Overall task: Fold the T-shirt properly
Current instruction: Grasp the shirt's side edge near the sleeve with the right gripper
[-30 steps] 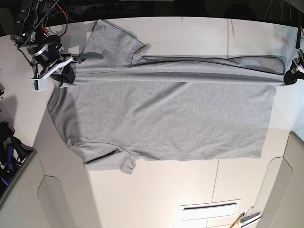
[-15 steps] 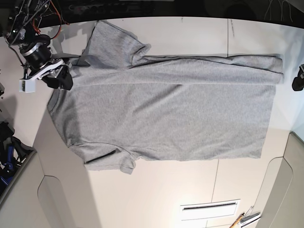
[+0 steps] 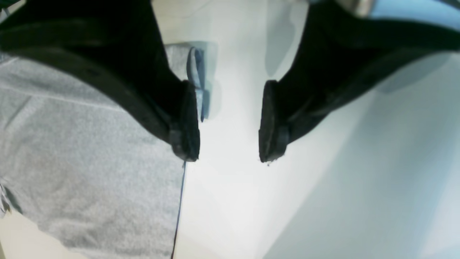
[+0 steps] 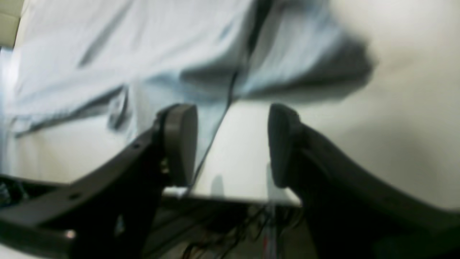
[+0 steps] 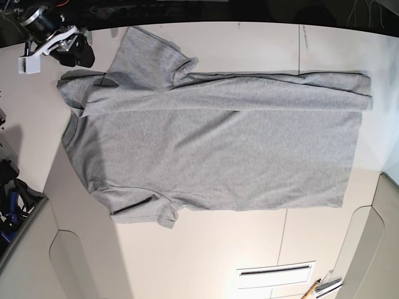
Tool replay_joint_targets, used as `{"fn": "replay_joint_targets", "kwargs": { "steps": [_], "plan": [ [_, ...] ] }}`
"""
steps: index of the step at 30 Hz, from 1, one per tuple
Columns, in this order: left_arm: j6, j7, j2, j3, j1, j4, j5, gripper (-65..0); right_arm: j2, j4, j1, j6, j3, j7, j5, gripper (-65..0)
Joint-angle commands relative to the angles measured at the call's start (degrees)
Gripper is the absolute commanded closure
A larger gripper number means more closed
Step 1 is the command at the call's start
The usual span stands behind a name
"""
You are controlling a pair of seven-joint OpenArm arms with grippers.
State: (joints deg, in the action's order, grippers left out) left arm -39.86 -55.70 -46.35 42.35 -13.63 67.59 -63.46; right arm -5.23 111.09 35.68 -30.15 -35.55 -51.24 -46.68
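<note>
The grey T-shirt's sleeve [image 5: 148, 57] sticks out loosely past the T-shirt's folded band [image 5: 177, 80]. I expect the sleeve to flop over and lie flat across the T-shirt's body when I fold it.
The grey T-shirt [image 5: 212, 146] lies flat on the white table [image 5: 249, 47], neck to the left and hem to the right, plain side up. Its far long edge is folded over into a band [image 5: 274, 87]. In the base view my right gripper [image 5: 72, 53] hovers off the shirt's far left corner. The right wrist view shows this gripper [image 4: 231, 144] open and empty, with blurred shirt fabric [image 4: 143, 46] beyond it. My left gripper [image 3: 228, 144] is open over bare table, just beside the shirt's edge [image 3: 72, 144]. The left arm is out of the base view.
A table seam [image 5: 283, 230] runs down from the shirt's near edge. A white slotted panel [image 5: 276, 272] and small tools [image 5: 321, 288] lie at the near right. Blue and black gear [image 5: 9, 205] sits beyond the left table edge, and dark cabling lies beyond the far edge.
Both grippers opened and let go of the folded edge. The right one drew back up and left, the left one left the base view to the right. The shoulder corner settled in loose folds.
</note>
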Motion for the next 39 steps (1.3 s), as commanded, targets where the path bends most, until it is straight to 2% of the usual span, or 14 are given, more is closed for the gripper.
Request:
{"fn": "replay_joint_targets", "kwargs": {
  "steps": [1, 13, 18, 20, 22, 23, 25, 33, 39],
  "plan": [
    [-0.1, 0.9, -2.3, 0.5, 0.5, 0.8, -1.1, -30.5, -0.5, 0.3, 0.9, -0.3, 0.5, 1.0, -1.2, -31.1],
    [-0.1, 0.8, -2.6, 0.5, 0.5, 0.8, -2.1, -30.5, -0.4, -10.4, 1.0, -0.1, 17.2, 1.0, -0.2, -31.1],
    [-0.1, 0.8, -2.6, 0.5, 0.5, 0.8, -2.1, -30.4, -0.5, -10.7, 1.0, -0.1, 21.1, 0.7, -0.3, -29.6],
    [-0.1, 0.8, -2.6, 0.5, 0.4, 0.8, -2.1, -30.4, -0.4, -10.7, 1.0, -0.1, 21.4, 0.6, -0.3, -19.3],
    [-0.1, 0.8, -2.6, 0.5, 0.5, 0.8, -2.1, -30.4, -0.5, -10.5, 1.0, -0.1, 21.4, 0.7, -0.3, -3.8],
    [-0.1, 0.8, -2.6, 0.5, 0.5, 0.8, -2.1, -30.4, -0.5, -10.4, 1.0, -0.4, 21.4, 0.7, -0.3, 0.0],
    [-0.1, 0.8, -2.6, 0.5, 0.5, 0.8, -2.1, -30.4, -0.5, -10.0, 1.0, -1.3, 21.4, 0.7, -1.0, 0.0],
    [-0.1, 0.8, -2.6, 0.5, 0.5, 0.8, -2.1, -30.4, -0.4, -5.4, -1.1, -1.4, 21.4, 0.7, -0.9, 0.0],
    [-0.1, 0.9, -2.6, 0.5, 0.5, 0.8, -2.1, -30.4, -0.3, -3.8, -8.9, -2.5, 21.4, 2.5, 0.0, 0.0]
  ]
}}
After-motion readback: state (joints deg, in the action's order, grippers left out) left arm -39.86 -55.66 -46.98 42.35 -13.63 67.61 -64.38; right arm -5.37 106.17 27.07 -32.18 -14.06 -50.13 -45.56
